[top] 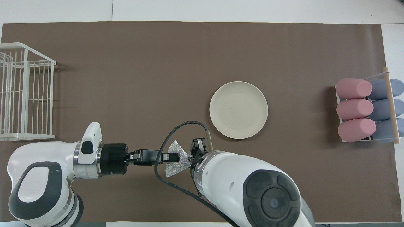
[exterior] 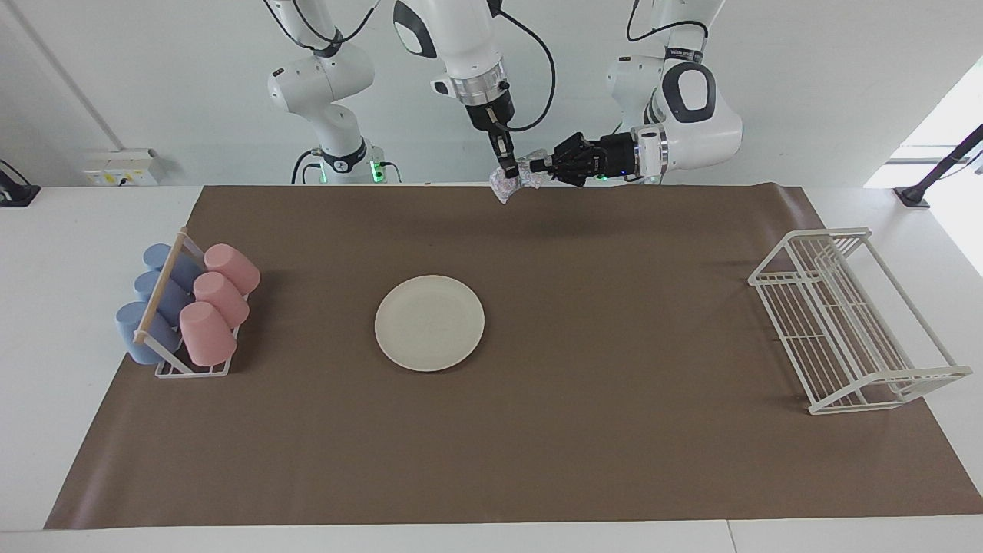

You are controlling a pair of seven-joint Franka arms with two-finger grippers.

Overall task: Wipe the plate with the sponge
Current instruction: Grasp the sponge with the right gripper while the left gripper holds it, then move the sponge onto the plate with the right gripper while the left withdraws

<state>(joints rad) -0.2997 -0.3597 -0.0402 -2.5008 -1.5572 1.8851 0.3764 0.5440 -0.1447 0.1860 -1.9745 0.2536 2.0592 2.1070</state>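
The sponge (top: 183, 164) is held tight by both my grippers, so my left gripper should open and move away before my right gripper takes the sponge to the plate (top: 238, 109).
The silvery speckled sponge (exterior: 513, 181) (top: 174, 165) hangs in the air over the brown mat's edge nearest the robots. My left gripper (exterior: 540, 164) (top: 175, 156) reaches in level from its side and is shut on one end of it. My right gripper (exterior: 507, 172) (top: 192, 154) points down from above and is shut on the other end, so the sponge is bunched between the two. The cream-white plate (exterior: 429, 323) (top: 238, 110) lies flat on the mat, farther from the robots than the sponge and apart from both grippers.
A rack of pink and blue cups (exterior: 188, 307) (top: 366, 110) stands at the right arm's end of the brown mat (exterior: 614, 430). A white wire rack (exterior: 845, 322) (top: 25, 94) stands at the left arm's end.
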